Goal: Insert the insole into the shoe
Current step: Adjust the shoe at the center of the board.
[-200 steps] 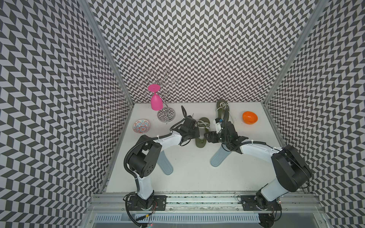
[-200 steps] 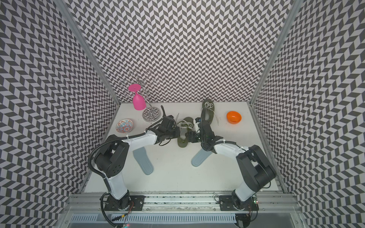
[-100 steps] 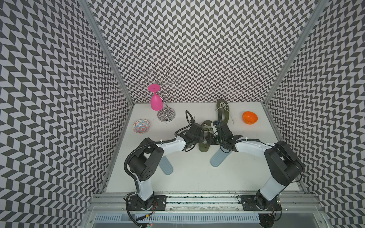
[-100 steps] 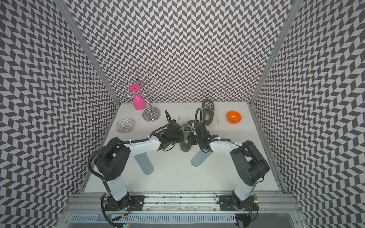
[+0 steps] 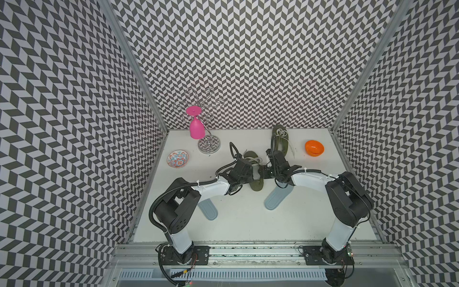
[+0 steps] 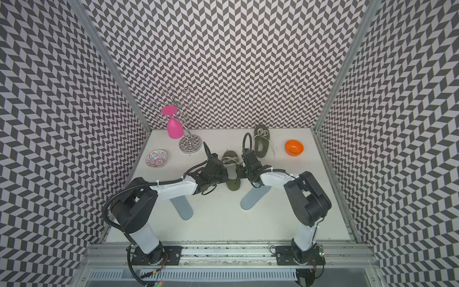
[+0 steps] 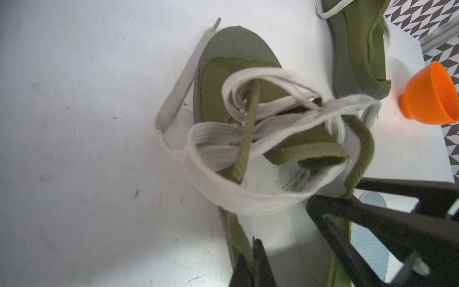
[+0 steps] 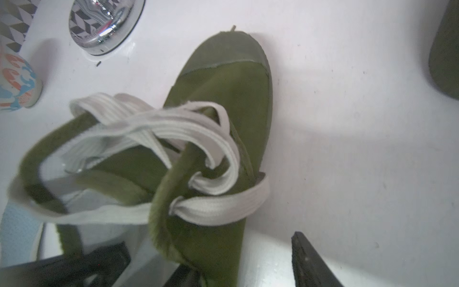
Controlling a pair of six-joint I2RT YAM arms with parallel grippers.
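Note:
Next, I let go of the shoe's collar with my left gripper, take hold nearer the laces and turn the shoe's heel toward my right gripper, because the shoe's toe points at the back wall.
An olive-green shoe with loose white laces lies mid-table between both arms. My left gripper is shut on the shoe's left collar edge. My right gripper is open and straddles the shoe's right wall: one finger is inside, the other finger stands clear outside. A light blue insole lies flat in front of the shoe, partly under the right arm. Another insole lies partly under the left arm.
A second olive shoe lies at the back wall. An orange bowl sits back right, a patterned bowl back left. A pink glass hangs upside down on a wire rack with a chrome base.
My right gripper has moved in against the shoe's right side and its jaws have narrowed. The left gripper kept its hold, and the shoe shifted slightly toward the front.

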